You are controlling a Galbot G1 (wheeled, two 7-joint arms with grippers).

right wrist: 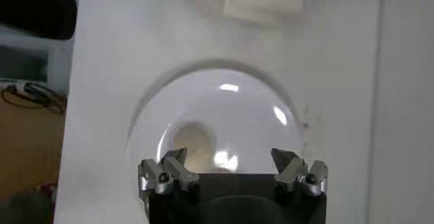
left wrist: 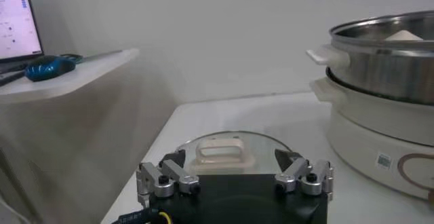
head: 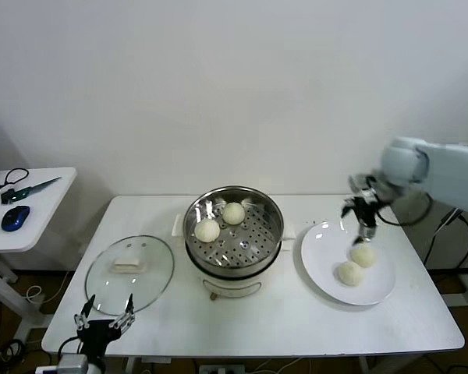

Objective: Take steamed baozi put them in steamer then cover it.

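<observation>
My right gripper's fingers are open and fit the nearer baozi, which has clear white plate beside it. I should go on down until they are on both sides of the baozi before I close them.
The steamer stands mid-table with two steamed baozi on its perforated tray. Two more baozi lie on a white plate to its right. My right gripper hangs open just above the farther plate baozi. In the right wrist view that gripper holds nothing, with a baozi on the plate below its fingers. The glass cover lies flat left of the steamer. My left gripper waits open at the table's near-left edge, facing the cover and the steamer.
A small side table to the left carries a blue mouse, cables and a laptop. A white wall stands close behind the table. The right arm reaches in from the right over the table's far corner.
</observation>
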